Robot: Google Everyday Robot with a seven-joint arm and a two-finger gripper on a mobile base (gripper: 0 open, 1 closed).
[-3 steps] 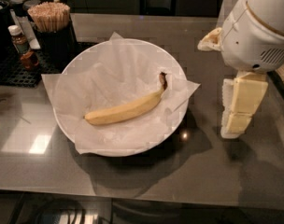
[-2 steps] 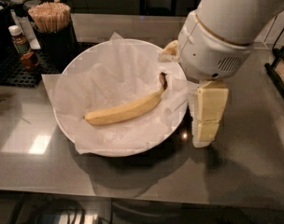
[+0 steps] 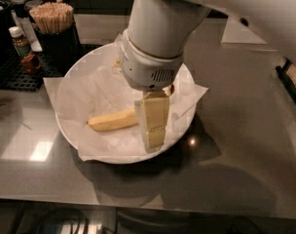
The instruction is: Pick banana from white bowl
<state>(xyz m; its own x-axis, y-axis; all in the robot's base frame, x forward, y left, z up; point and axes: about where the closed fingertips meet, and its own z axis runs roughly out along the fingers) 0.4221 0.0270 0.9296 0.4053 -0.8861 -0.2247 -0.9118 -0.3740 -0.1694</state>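
Observation:
My gripper's fingers are reaching down on the banana's near side, so next I back away and move the fingers farther back over the banana's stem half.
The white bowl [image 3: 63, 128] stands on the dark counter, lined with crinkled white paper [image 3: 97, 89] whose corners stick out over the rim. The yellow banana [image 3: 111, 121] lies across its middle. Only its left half shows, plus a bit of dark stem [image 3: 171, 88] beside the wrist. My gripper [image 3: 154, 143] hangs straight down over the bowl's centre-right. Its pale yellow pads stand in front of the banana's middle and right half and reach down to the bowl's near side. I cannot tell whether it touches the banana.
A black holder of wooden sticks [image 3: 51, 17] and a small brown bottle [image 3: 19, 40] stand on a black mat [image 3: 11, 74] at the back left. A white sheet [image 3: 243, 33] lies at the back right. A dark tray edge [image 3: 291, 77] is at the far right.
The arm has swung left, from beside the bowl's right rim to over the bowl. The gripper now covers the banana's right half. The banana and the bowl have not moved.

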